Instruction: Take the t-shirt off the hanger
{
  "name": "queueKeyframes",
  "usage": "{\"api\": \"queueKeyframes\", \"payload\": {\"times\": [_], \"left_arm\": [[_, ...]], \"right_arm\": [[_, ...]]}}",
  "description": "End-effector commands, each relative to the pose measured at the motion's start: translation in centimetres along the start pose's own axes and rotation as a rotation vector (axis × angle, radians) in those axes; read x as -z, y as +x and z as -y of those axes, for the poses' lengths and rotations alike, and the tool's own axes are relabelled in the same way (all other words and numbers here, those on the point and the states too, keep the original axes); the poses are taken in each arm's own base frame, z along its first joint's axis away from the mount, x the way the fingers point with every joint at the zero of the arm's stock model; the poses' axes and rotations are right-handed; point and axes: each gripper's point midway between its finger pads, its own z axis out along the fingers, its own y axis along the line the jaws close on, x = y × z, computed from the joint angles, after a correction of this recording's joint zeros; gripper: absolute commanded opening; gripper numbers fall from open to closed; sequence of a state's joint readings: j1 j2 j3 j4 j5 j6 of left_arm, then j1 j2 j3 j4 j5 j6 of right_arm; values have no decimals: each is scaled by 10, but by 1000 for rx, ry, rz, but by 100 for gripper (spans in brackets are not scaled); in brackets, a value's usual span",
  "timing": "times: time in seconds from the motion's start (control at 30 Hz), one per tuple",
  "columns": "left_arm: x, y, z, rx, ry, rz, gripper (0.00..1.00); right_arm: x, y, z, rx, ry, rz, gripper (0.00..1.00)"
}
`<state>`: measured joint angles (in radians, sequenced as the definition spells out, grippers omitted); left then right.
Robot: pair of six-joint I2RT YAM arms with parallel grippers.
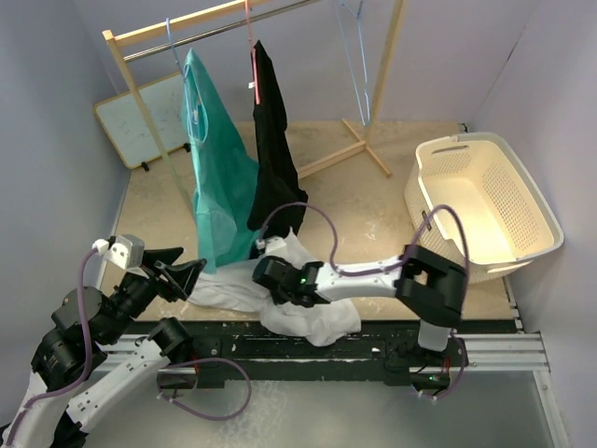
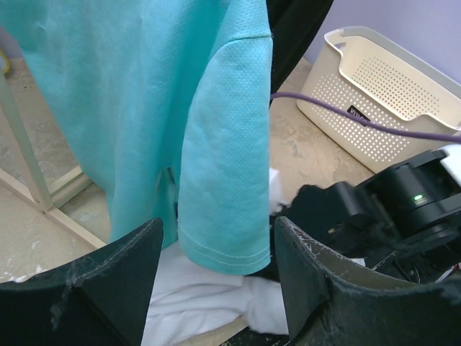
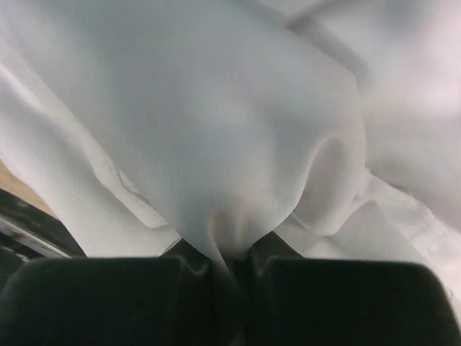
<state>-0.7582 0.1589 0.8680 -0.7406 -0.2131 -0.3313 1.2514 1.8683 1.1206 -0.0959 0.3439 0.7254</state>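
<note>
The white t-shirt (image 1: 315,323) is crumpled up below the hanging t-shirts. Next, my right gripper lifts it into the laundry basket (image 1: 480,201) and then takes the black t-shirt first.
A teal t-shirt (image 1: 219,177) hangs on a blue hanger (image 1: 177,47) from the rack rail (image 1: 215,23). A black t-shirt (image 1: 273,159) hangs beside it on a red hanger (image 1: 252,58). A white t-shirt (image 1: 317,317) lies crumpled on the floor below them. My right gripper (image 1: 268,275) is shut on a fold of the white t-shirt (image 3: 216,108), pinched between the jaws (image 3: 230,263). My left gripper (image 1: 191,268) is open and empty, its jaws (image 2: 217,231) just short of the teal sleeve (image 2: 223,144). The white t-shirt (image 2: 194,295) lies beneath.
A cream laundry basket (image 1: 485,201) stands at the right, also in the left wrist view (image 2: 389,86). An empty light blue hanger (image 1: 359,65) hangs at the rack's right end. A whiteboard (image 1: 149,117) leans at the back left. The rack's wooden foot (image 1: 359,145) crosses the floor.
</note>
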Motion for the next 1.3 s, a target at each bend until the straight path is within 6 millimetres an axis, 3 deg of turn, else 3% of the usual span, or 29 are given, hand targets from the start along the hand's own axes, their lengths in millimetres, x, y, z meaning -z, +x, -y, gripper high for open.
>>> {"api": "queueKeyframes", "payload": {"times": [0.0, 0.07, 0.13, 0.17, 0.2, 0.27, 0.33, 0.47, 0.67, 0.77, 0.9, 1.13, 1.27], "left_arm": [[-1, -9, 2, 18, 2, 43, 66], [-1, -9, 2, 18, 3, 42, 66], [-1, -9, 2, 18, 4, 40, 67], [-1, -9, 2, 18, 6, 41, 66], [-2, -9, 2, 16, 5, 39, 66], [-2, -8, 4, 15, 13, 38, 66], [-3, -8, 4, 12, 15, 33, 66], [-5, -7, 5, 9, 17, 22, 66], [-4, -7, 4, 12, 12, 28, 66], [-2, -9, 2, 16, 4, 38, 66], [0, -9, 0, 20, -4, 46, 66], [-1, -9, 0, 18, -7, 43, 66], [-1, -9, 1, 15, -2, 42, 66]], "right_arm": [[66, -21, 73, -141, 216, 103, 0], [107, -36, 103, -180, 256, 159, 0], [150, -68, 138, -236, 252, 234, 0], [167, -81, 161, -256, 253, 259, 0], [198, -109, 186, -300, 237, 338, 0], [239, -138, 243, -356, 302, 425, 0], [269, -162, 279, -376, 341, 461, 0], [311, -207, 322, -409, 418, 515, 0], [395, -275, 380, -537, 513, 725, 0], [415, -278, 420, -639, 577, 770, 0], [407, -251, 468, -809, 631, 731, 0], [412, -195, 486, -925, 805, 783, 0], [405, -169, 502, -1007, 871, 780, 0]]}}
